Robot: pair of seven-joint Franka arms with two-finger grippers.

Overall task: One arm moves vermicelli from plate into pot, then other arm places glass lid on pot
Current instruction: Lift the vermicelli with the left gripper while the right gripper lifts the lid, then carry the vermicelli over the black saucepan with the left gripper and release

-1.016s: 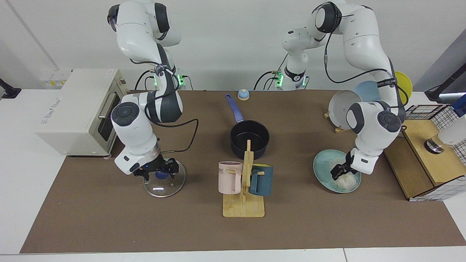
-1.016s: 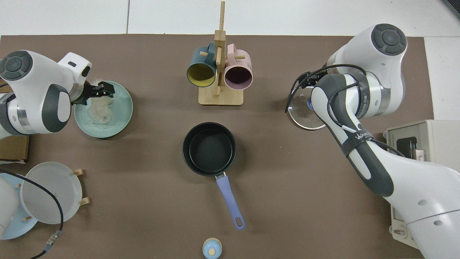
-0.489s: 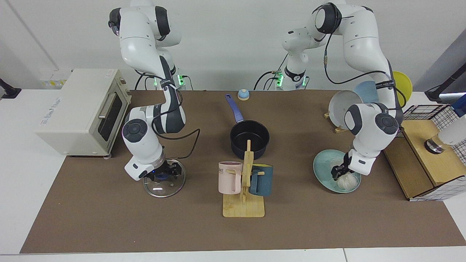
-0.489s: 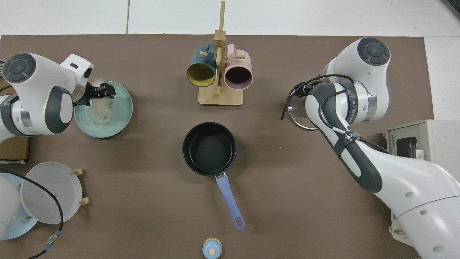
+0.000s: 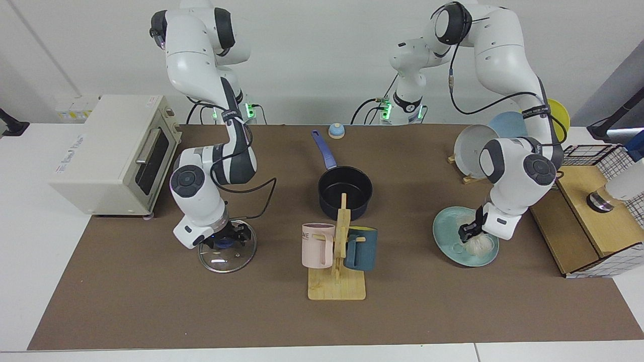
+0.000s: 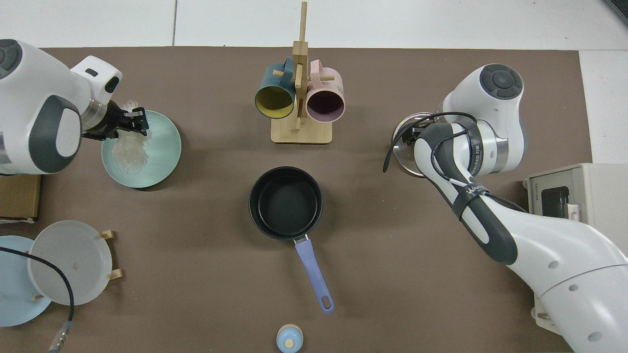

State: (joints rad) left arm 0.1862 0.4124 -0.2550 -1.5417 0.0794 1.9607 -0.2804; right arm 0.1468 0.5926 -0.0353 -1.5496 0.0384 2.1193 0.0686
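The metal rim (image 5: 224,271) looks about the same width as the pot's opening. The glass lid (image 5: 229,261) should therefore sit flush across the pot's opening when I lower it.
The light teal plate (image 5: 443,235) (image 6: 164,147) lies on the brown mat in front of my left arm. My left gripper (image 5: 468,233) (image 6: 139,122) hangs just above it, shut on a nest of white vermicelli (image 5: 479,245) (image 6: 130,149) that trails down onto the plate. More strands (image 6: 130,105) show behind the fingers. The dark pot (image 5: 345,193) (image 6: 285,202) with its blue handle stands empty mid-table. My right gripper (image 5: 229,240) sits open astride the blue knob of the glass lid (image 5: 226,259) (image 6: 403,156). From above, the arm hides that gripper.
A wooden mug rack (image 5: 336,286) (image 6: 300,132) with a pink and a teal mug stands in front of the pot. A toaster oven (image 5: 110,151) sits behind the lid. Upright plates (image 5: 475,143) and a wooden box (image 5: 583,221) flank the teal plate. A small blue-capped item (image 5: 336,131) lies beyond the pot handle.
My right arm drew in and settled lower over the lid's knob. My left gripper rose slightly above the plate, with vermicelli between its fingers.
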